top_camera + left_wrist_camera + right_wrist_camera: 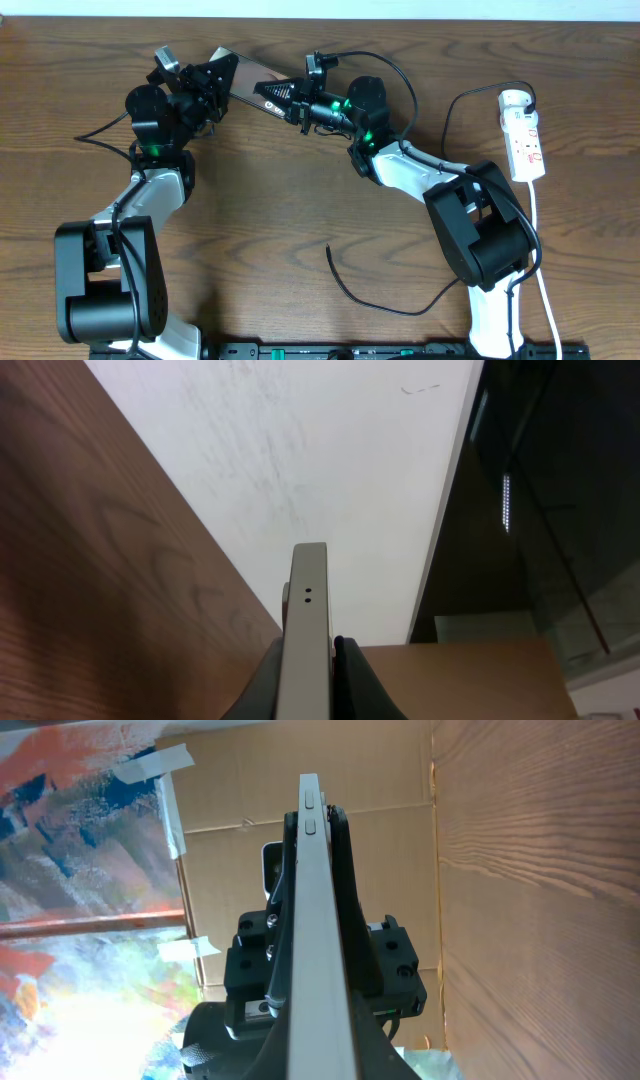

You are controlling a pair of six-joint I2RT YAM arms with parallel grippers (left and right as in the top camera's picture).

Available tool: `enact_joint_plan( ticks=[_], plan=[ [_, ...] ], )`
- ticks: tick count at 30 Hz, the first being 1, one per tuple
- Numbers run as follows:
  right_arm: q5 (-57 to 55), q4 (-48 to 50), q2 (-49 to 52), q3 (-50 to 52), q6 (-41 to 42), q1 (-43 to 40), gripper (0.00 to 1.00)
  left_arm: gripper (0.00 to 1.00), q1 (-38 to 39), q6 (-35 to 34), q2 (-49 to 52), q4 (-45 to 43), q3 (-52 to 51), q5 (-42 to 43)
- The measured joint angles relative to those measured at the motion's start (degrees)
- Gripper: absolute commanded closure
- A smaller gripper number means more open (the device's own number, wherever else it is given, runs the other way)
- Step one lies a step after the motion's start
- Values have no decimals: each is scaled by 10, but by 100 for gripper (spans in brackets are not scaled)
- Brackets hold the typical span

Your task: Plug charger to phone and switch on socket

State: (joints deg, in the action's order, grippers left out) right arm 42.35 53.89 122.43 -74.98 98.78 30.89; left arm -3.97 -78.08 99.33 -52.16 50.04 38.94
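Note:
The phone point(258, 87) is held by both my grippers, so my left gripper should keep holding it while my right gripper opens and moves to grab the charger cable's loose end point(329, 250).
The phone point(250, 84), a light silver-grey slab, is held off the table at the back centre. My left gripper point(212, 82) is shut on its left end and my right gripper point(292, 101) is shut on its right end. In the left wrist view the phone point(305, 590) stands edge-on between the fingers point(308, 690). It is also edge-on in the right wrist view point(315, 870), between the fingers point(320, 1055). The charger cable's loose end point(330, 252) lies on the table at the front centre, apart from the phone. The white socket strip point(526, 145) lies at the far right.
A black cable point(462, 98) loops up to the top end of the strip. The strip's white cord point(542, 260) runs down the right side past the right arm's base point(485, 240). The left arm's base point(105, 280) stands at the front left.

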Motion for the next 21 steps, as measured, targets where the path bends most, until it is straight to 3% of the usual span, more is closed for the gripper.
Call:
enact_joint_plan(
  ticks=[4, 5, 9, 12, 21],
  plan=[
    [0, 0, 0, 0, 0, 0, 98, 93, 0, -1, 0, 0, 0, 0],
    [0, 0, 0, 0, 0, 0, 94, 93, 0, -1, 0, 0, 0, 1],
    [-2, -2, 0, 0, -2, 0, 33, 93, 0, 9, 0, 0, 0, 1],
    [-8, -2, 0, 0, -3, 0, 1, 93, 0, 21, 0, 3, 0, 2],
    [-13, -2, 0, 0, -35, -12, 1, 93, -44, 31, 0, 2, 0, 12]
  ],
)
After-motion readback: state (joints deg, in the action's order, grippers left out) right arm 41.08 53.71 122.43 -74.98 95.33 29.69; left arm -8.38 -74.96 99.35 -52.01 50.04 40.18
